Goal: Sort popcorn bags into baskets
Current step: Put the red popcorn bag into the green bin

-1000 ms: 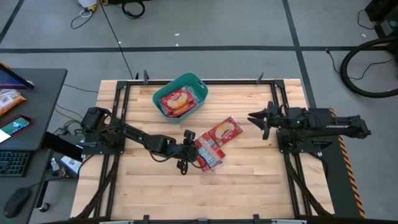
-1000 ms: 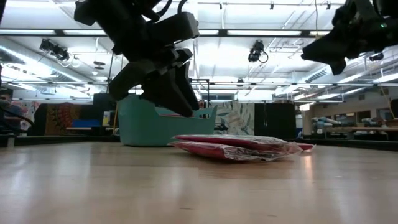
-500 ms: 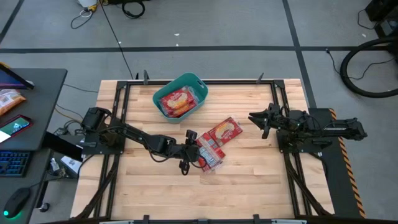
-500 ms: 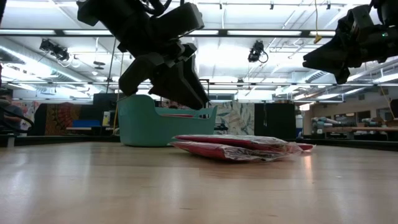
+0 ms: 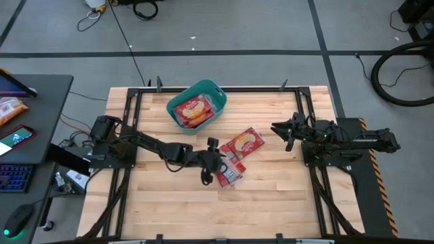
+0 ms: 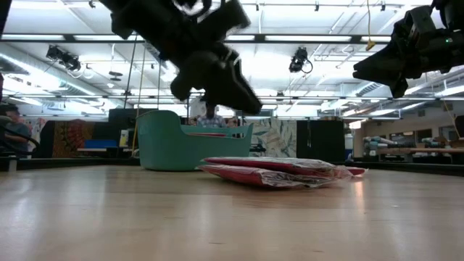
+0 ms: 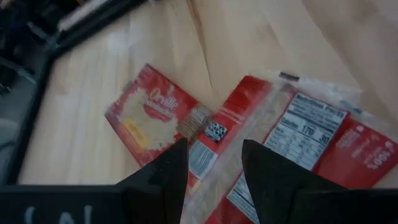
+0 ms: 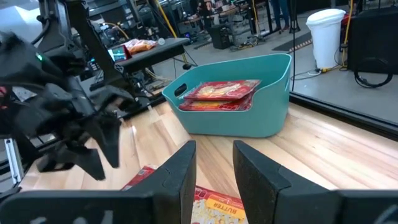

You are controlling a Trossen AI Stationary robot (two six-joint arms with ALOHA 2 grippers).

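A printed red corner [image 7: 368, 150] sticks out past the edge of the back-side-up popcorn bag [image 7: 301, 135], so that bag should uncover another face-up popcorn bag when I lift it.
Three red popcorn bags lie flat and overlapping at the table's middle: one face up [image 5: 245, 142] [image 7: 152, 115], the other two back side up [image 5: 228, 171] [image 7: 298, 140]; the low view shows them [image 6: 279, 171] edge-on. More bags [image 5: 192, 110] [image 8: 219, 91] lie in the teal basket [image 5: 211, 91] [image 8: 261, 112] [image 6: 163, 145] toward the far edge. My left gripper [image 5: 215, 161] [image 6: 243, 98] [image 7: 214, 165] hangs open just above the three loose bags, touching none. My right gripper [image 5: 281, 129] [image 6: 391, 72] [image 8: 214, 171] waits open in the air right of them.
Bare wooden tabletop [image 5: 271, 203] stretches on the near side and to the right of the loose bags. Dark frame rails [image 5: 298, 102] run along the table's sides. A desk with a keyboard and an orange packet [image 5: 10, 108] stands off the table's left.
My left gripper has moved toward the table's right edge, from beside the loose bags to over them, and has risen a little. The bags and basket have stayed in place.
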